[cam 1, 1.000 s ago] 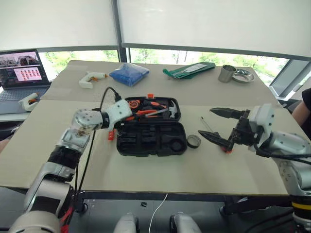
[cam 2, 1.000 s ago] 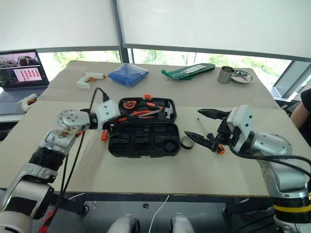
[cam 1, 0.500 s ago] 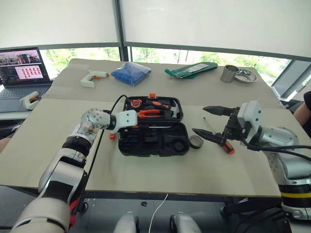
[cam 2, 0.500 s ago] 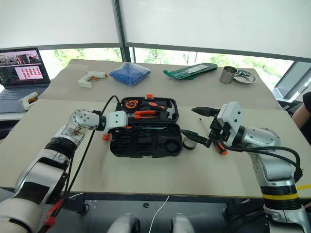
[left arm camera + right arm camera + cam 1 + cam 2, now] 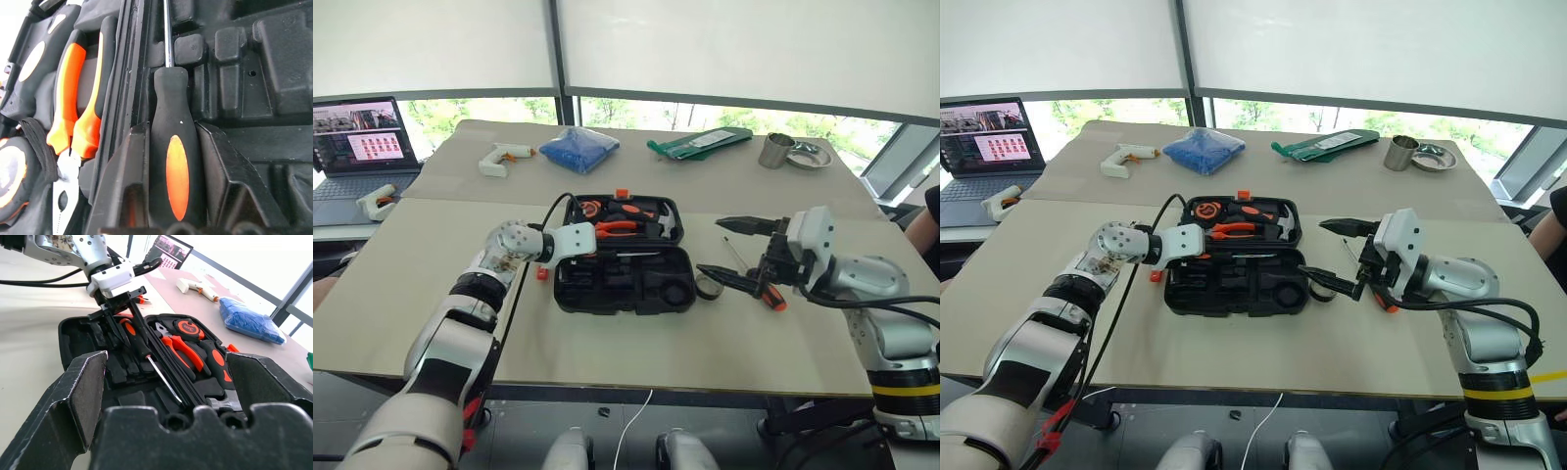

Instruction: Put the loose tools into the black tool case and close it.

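My gripper will lay in the loose screwdriver's handle (image 5: pixel 773 297), and it will fit in the room that the screwdriver in the case leaves beside its thin shaft (image 5: pixel 638 255).
The black tool case (image 5: pixel 607 300) lies open mid-table, with orange-handled pliers and a tape measure in its far half. My left gripper (image 5: pixel 594 247) reaches in from the case's left end. A black-and-orange screwdriver (image 5: pixel 171 171) lies along the hinge ridge, its handle between the fingers (image 5: pixel 128 181), which sit close against both sides. My right gripper (image 5: pixel 710 245) hovers open, right of the case. Below it a black tape roll (image 5: pixel 707 286) and another screwdriver (image 5: pixel 771 297) lie on the table. A small orange tool (image 5: pixel 540 274) lies at the case's left.
At the far side lie a white glue gun (image 5: pixel 499 157), a blue bag (image 5: pixel 576 149), a green pouch (image 5: pixel 700 142), a metal cup (image 5: pixel 773 149) and a dish (image 5: pixel 808 152). A laptop (image 5: pixel 357 137) and another glue gun (image 5: pixel 374 201) stand at the left.
My left gripper has sunk toward the case with the screwdriver, which now lies along the hinge ridge. The right gripper has stayed open and moved a little left, toward the case.
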{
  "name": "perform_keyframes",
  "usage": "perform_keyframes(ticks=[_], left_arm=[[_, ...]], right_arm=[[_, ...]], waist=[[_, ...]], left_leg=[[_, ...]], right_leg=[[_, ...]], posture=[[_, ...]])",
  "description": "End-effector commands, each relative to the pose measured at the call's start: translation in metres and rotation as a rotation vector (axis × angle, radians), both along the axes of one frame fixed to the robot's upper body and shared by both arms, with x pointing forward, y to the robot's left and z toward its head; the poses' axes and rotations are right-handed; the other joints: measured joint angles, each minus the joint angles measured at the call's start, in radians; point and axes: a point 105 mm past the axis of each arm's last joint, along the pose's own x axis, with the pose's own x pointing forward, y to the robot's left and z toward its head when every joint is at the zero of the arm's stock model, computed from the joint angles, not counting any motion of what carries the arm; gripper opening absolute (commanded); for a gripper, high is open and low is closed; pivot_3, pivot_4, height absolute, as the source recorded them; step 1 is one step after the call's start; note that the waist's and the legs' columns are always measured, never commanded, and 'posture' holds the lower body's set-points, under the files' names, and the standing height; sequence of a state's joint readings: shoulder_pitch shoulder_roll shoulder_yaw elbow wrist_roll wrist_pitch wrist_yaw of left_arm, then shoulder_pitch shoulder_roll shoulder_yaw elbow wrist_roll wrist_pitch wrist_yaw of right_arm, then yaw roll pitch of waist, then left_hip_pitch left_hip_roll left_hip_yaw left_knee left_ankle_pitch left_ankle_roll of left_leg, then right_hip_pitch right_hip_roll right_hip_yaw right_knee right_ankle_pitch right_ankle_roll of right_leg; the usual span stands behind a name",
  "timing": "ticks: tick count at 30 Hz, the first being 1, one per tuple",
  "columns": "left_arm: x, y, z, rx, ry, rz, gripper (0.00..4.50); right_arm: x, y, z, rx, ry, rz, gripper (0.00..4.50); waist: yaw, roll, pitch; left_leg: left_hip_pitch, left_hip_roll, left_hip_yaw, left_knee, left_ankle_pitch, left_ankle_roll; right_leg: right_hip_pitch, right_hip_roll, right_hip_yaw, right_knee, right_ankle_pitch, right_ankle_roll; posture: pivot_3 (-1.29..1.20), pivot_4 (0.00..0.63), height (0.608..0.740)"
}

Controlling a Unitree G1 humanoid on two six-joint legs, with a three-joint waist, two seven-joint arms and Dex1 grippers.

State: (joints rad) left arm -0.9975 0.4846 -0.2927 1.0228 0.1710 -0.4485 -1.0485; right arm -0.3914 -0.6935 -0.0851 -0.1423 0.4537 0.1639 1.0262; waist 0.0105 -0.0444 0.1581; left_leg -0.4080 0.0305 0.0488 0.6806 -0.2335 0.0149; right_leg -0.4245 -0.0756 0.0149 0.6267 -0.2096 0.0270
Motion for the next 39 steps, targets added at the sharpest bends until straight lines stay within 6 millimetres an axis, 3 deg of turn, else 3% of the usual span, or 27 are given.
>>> perform_keyframes(ticks=[1, 5, 9, 14, 15, 20, 24, 29, 33, 36, 39], left_arm=[[-0.004, -0.017, 0.031, -0.235, -0.069, -0.042, 3.06], [-0.004, -0.012, 0.044, -0.416, -0.006, 0.020, 3.06], [0.000, 0.000, 0.027, -0.475, 0.067, 0.155, 1.93], [0.004, -0.008, 0.005, -0.474, 0.155, 0.233, 0.12], [0.003, -0.011, 0.000, -0.459, 0.170, 0.231, 0.05], [-0.006, -0.026, -0.021, -0.361, 0.210, 0.187, 0.05], [-0.003, -0.025, -0.042, -0.226, 0.204, 0.237, 0.05], [0.002, -0.029, -0.051, -0.191, 0.236, 0.287, 0.05], [-0.003, -0.042, -0.021, -0.366, 0.166, 0.166, 0.05], [-0.020, -0.034, 0.013, -0.534, 0.142, 0.023, 0.82], [-0.038, -0.015, 0.039, -0.638, 0.130, -0.062, 1.93]], right_arm=[[-0.006, 0.006, 0.011, 0.019, -0.032, 0.036, 4.50], [-0.006, 0.005, 0.011, 0.031, -0.023, 0.029, 4.50], [-0.007, 0.006, 0.010, 0.053, -0.016, 0.019, 4.50], [-0.006, 0.006, 0.011, 0.082, -0.032, -0.011, 4.50], [-0.006, 0.005, 0.011, 0.087, -0.033, -0.018, 4.50], [-0.003, -0.002, 0.002, 0.110, -0.016, -0.080, 4.50], [-0.002, -0.006, -0.014, 0.123, 0.020, -0.145, 4.50], [-0.002, -0.007, -0.025, 0.149, 0.052, -0.200, 4.50], [-0.003, -0.021, -0.022, 0.214, 0.041, -0.294, 4.50], [-0.013, -0.039, -0.027, 0.243, 0.054, -0.372, 4.50], [-0.027, -0.063, -0.037, 0.257, 0.069, -0.472, 4.50]], waist=[[0.002, 0.000, 0.000], [0.000, 0.000, 0.000], [-0.005, 0.000, 0.000], [-0.005, 0.000, 0.000], [-0.003, 0.000, 0.000], [0.002, 0.000, 0.000], [0.004, 0.000, 0.000], [0.008, 0.006, -0.005], [0.008, 0.007, -0.005], [0.008, 0.007, -0.005], [0.001, 0.007, -0.005]], left_leg=[[0.000, 0.000, 0.000, 0.000, 0.000, 0.000], [-0.002, 0.000, 0.000, 0.000, 0.000, 0.000], [0.000, 0.000, -0.001, 0.000, 0.000, 0.000], [0.000, 0.000, -0.001, 0.000, 0.000, 0.000], [0.000, 0.000, -0.001, 0.000, 0.000, 0.000], [0.000, -0.001, -0.001, 0.000, 0.000, 0.000], [0.003, -0.001, -0.001, 0.000, 0.000, 0.000], [0.004, -0.001, 0.000, 0.001, 0.000, 0.000], [0.006, -0.001, 0.000, 0.002, 0.001, -0.001], [0.003, -0.001, -0.001, 0.002, 0.002, -0.001], [-0.001, 0.000, -0.001, 0.000, 0.000, 0.000]], right_leg=[[0.000, 0.000, 0.000, 0.001, 0.000, 0.000], [-0.001, -0.001, 0.000, 0.000, 0.000, 0.000], [-0.001, 0.000, 0.000, 0.001, 0.000, 0.000], [0.000, 0.000, 0.000, 0.002, 0.000, 0.000], [0.000, 0.000, 0.000, 0.001, 0.000, 0.000], [0.001, 0.000, 0.000, 0.001, 0.000, 0.000], [0.003, -0.001, 0.000, 0.001, 0.000, 0.000], [0.005, -0.001, 0.000, 0.001, 0.000, 0.001], [0.006, 0.000, 0.000, 0.002, -0.002, 0.006], [0.003, -0.001, 0.000, 0.002, 0.001, 0.001], [0.000, -0.001, 0.001, 0.000, 0.001, 0.000]], posture=[[0.00, 0.150, 0.740], [0.00, 0.150, 0.740], [0.00, 0.150, 0.740], [0.00, 0.150, 0.740], [0.00, 0.150, 0.740], [0.00, 0.150, 0.740], [0.00, 0.150, 0.740], [0.00, 0.150, 0.740], [0.00, 0.150, 0.740], [0.00, 0.150, 0.740], [0.00, 0.150, 0.740]])
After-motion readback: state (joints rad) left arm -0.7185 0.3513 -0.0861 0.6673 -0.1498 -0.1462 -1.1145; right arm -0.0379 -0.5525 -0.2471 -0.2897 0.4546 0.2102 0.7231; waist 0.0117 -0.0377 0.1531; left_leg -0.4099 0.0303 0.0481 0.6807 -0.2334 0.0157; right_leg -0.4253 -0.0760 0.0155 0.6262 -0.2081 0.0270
